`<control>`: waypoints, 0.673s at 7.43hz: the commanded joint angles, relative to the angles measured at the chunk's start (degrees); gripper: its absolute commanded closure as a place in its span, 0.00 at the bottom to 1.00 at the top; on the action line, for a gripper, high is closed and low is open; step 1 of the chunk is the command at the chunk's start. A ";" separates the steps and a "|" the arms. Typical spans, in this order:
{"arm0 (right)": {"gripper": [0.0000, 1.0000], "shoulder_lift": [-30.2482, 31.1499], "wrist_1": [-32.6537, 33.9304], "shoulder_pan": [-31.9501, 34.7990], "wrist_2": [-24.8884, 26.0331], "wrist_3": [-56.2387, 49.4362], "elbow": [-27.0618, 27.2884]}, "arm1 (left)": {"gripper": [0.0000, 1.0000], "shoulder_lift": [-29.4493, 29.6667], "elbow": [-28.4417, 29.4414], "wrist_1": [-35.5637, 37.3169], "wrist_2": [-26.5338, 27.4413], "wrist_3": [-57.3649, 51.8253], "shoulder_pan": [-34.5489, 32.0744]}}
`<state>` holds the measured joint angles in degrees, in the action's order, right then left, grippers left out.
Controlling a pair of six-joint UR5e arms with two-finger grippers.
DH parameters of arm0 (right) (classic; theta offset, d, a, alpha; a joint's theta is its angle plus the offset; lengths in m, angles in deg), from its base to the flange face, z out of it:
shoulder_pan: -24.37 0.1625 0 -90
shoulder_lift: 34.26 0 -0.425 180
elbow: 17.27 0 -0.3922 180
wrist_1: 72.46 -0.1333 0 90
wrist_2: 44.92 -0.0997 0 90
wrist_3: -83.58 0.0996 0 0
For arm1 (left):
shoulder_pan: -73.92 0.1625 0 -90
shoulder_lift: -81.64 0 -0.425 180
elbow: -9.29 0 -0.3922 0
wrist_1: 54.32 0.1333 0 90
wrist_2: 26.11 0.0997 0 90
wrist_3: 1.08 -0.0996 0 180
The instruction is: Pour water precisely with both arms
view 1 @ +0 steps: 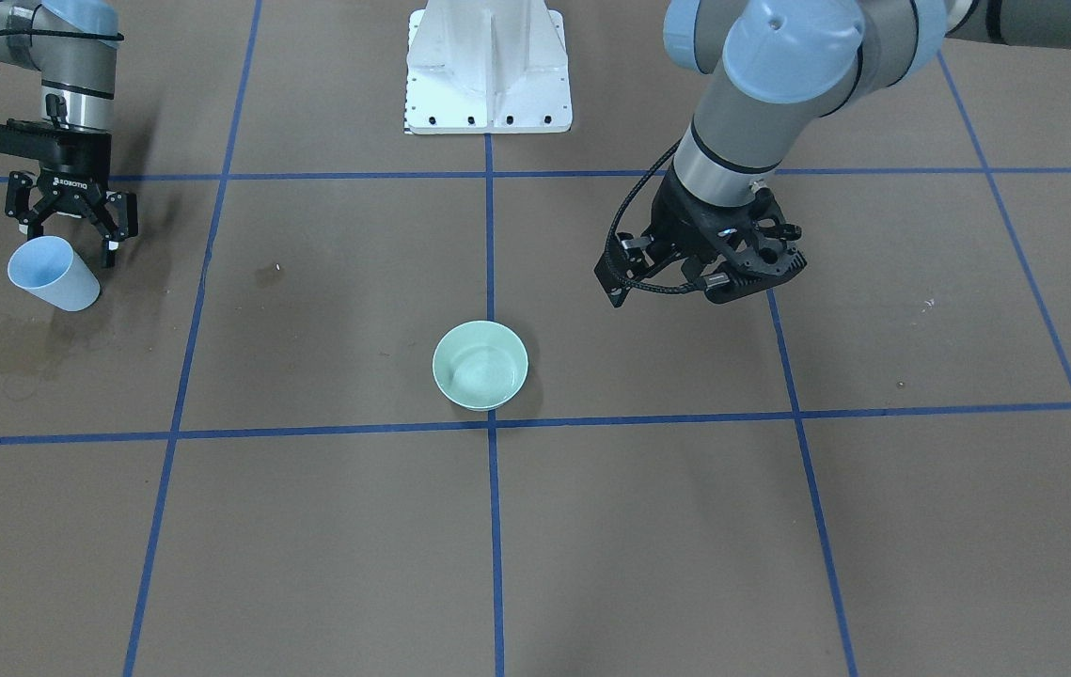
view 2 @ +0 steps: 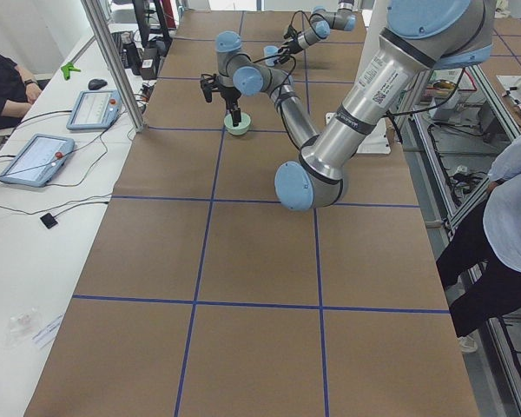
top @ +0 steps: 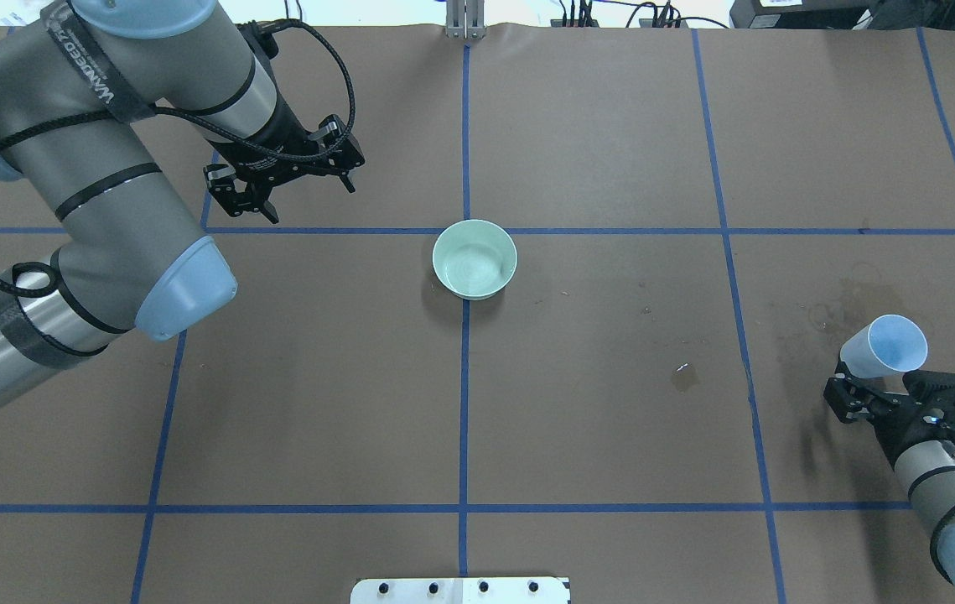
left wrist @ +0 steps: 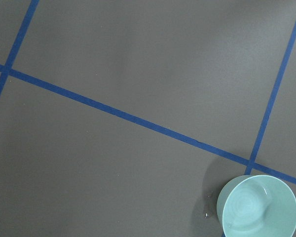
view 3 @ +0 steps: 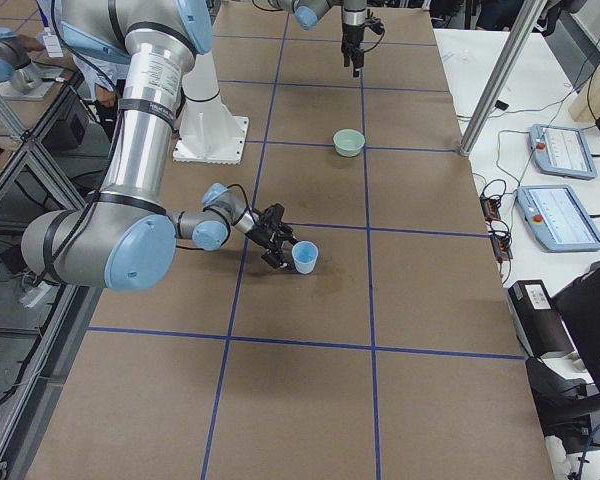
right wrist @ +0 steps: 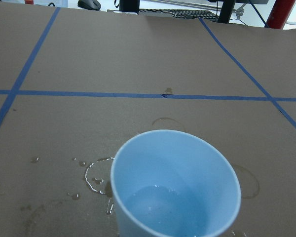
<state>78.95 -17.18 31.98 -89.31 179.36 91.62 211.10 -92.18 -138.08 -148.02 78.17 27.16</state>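
I see the clear water (right wrist: 164, 209) sitting low in the pale-blue cup (view 1: 54, 275), and I expect it to reach the cup's rim only when I tilt the cup almost sideways.
A pale-blue cup (top: 884, 346) stands upright on the brown table at the robot's right, also seen as the cup (view 1: 53, 273). The right wrist view shows a little clear water (right wrist: 158, 207) in its bottom. My right gripper (view 1: 74, 224) is open just behind the cup, which lies at its fingertips and is not clasped. A mint-green bowl (top: 474, 259) sits at the table's centre, on the blue tape cross. My left gripper (top: 311, 201) hangs open and empty above the table, left of and beyond the bowl (left wrist: 260, 207).
Spilled drops (right wrist: 96, 175) and damp rings lie around the cup, and a wet stain (top: 683, 377) lies between cup and bowl. The white pedestal (view 1: 488, 66) stands at the robot's side. A person (view 2: 512, 226) stands beside the table; tablets (view 3: 560, 215) lie on the side bench.
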 commanded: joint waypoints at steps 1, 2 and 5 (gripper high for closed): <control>0.00 -0.71 0.00 1.18 -0.26 -1.12 -0.70 | 0.00 0.00 -0.04 0.00 0.00 0.03 0.00; 0.00 -0.71 0.00 1.53 -0.26 -1.30 -0.70 | 0.00 0.00 -0.04 0.00 0.00 0.03 0.00; 0.00 -0.71 0.00 3.20 -0.26 -3.22 -0.87 | 0.00 0.00 -0.04 0.00 0.09 0.11 0.09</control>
<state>78.24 -17.18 34.39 -89.60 177.26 90.83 211.07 -92.22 -138.08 -147.96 78.25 27.22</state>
